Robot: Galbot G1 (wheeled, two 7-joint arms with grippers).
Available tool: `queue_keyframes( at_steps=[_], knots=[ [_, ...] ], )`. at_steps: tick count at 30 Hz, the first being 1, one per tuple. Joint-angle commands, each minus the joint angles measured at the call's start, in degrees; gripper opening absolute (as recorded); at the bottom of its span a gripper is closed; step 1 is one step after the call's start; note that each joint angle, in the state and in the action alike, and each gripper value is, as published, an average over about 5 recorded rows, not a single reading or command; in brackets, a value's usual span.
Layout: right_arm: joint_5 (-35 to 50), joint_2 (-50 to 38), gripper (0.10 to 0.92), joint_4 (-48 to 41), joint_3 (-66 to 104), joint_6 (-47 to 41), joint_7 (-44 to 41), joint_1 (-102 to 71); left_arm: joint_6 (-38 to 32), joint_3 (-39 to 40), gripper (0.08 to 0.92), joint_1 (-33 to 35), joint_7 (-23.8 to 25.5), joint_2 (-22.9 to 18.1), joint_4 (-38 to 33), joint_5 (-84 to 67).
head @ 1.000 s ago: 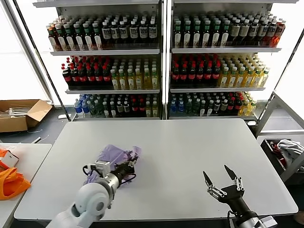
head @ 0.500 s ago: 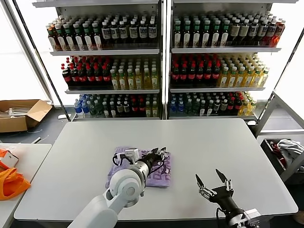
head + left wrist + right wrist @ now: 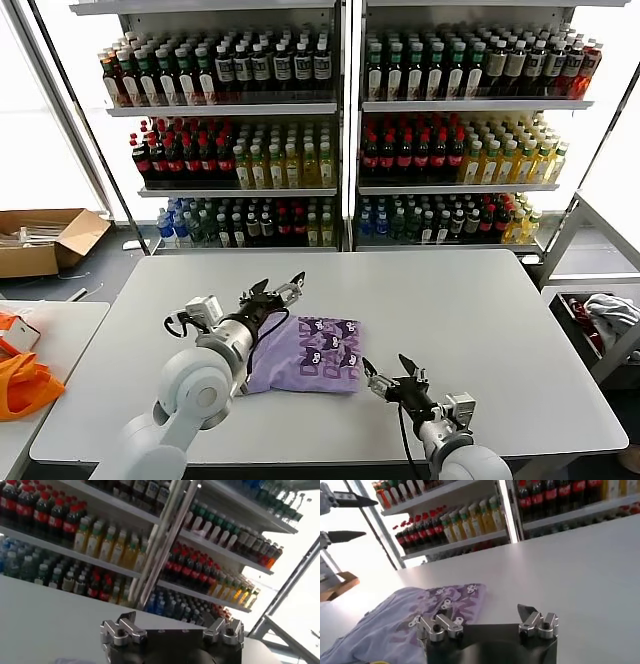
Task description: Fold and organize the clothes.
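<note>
The folded T-shirt [image 3: 290,361] is lying toward my left gripper's side, so my right gripper should pull the T-shirt across by its printed end [image 3: 346,358] while my left gripper moves back.
A lavender T-shirt [image 3: 308,354] lies folded flat on the grey table [image 3: 480,310], with dark purple prints facing up. My left gripper [image 3: 281,288] is open and empty, raised well above the table near the shirt's far left corner. My right gripper [image 3: 391,374] is open and empty, low over the table at the shirt's right edge. In the right wrist view the shirt [image 3: 415,617] lies under one finger of the right gripper [image 3: 487,619]. The left gripper's [image 3: 347,517] spread black fingertips show farther off.
Shelves of drink bottles [image 3: 340,150] stand behind the table. A bright orange bag [image 3: 25,385] lies on a side table at the left. A cardboard box [image 3: 45,240] sits on the floor beyond it. A bin holding cloth [image 3: 600,320] stands at the right.
My left gripper let go of the shirt, opened and drew back to the left and up. The shirt now lies flat with prints up. My right gripper moved left to the shirt's edge.
</note>
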Motion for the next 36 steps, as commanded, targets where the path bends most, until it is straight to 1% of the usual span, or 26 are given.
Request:
queue_keyframes(
  at_steps=[1, 9, 14, 16, 19, 23, 25, 28, 32, 36],
  knots=[
    [6.80, 3.21, 0.780, -10.59, -12.59, -4.74, 4.46, 11.66, -3.17, -15.77, 0.812, 14.09, 5.69, 4.03, -9.90, 6.04],
    [7.89, 4.27, 0.559, -10.63, -11.62, -2.66, 5.00, 10.86, -2.48, -16.26, 0.823, 15.90, 4.61, 3.27, -11.36, 5.92],
    [6.99, 3.40, 0.412, -8.61, -9.62, -0.91, 3.10, 9.24, -1.88, -16.43, 0.823, 16.82, 4.94, 2.96, -12.05, 6.02],
    [5.77, 2.61, 0.352, -7.62, -8.86, -0.53, 1.44, 8.49, -1.83, -16.92, 0.823, 17.21, 5.06, 2.96, -12.18, 6.04],
    [1.68, 1.14, 0.265, -5.85, -7.71, -0.80, -2.09, 7.12, -1.76, -18.29, 0.823, 17.98, 5.42, 2.71, -12.35, 6.04],
    [-3.30, -0.95, 0.161, -2.94, -4.33, -3.01, -5.45, 5.45, -1.77, -20.81, 0.823, 19.64, 5.97, 2.31, -12.78, 5.99],
    [-3.95, -2.94, 0.135, -1.41, -1.92, -4.12, -6.40, 4.89, -1.79, -21.89, 0.823, 20.61, 6.26, 2.32, -13.09, 5.94],
    [-3.87, -6.78, 0.131, -0.42, 2.09, -4.79, -7.46, 4.21, -1.80, -22.92, 0.823, 21.78, 6.65, 2.20, -13.58, 5.93],
    [-3.69, -10.89, 0.131, -1.79, 7.15, -4.28, -8.25, 3.45, -2.10, -23.28, 0.823, 22.41, 6.75, 1.45, -14.00, 5.93],
    [-3.68, -12.40, 0.131, -3.87, 11.73, -3.44, -8.93, 2.51, -2.72, -23.12, 0.822, 22.92, 7.13, 1.08, -14.60, 5.86]
  ],
)
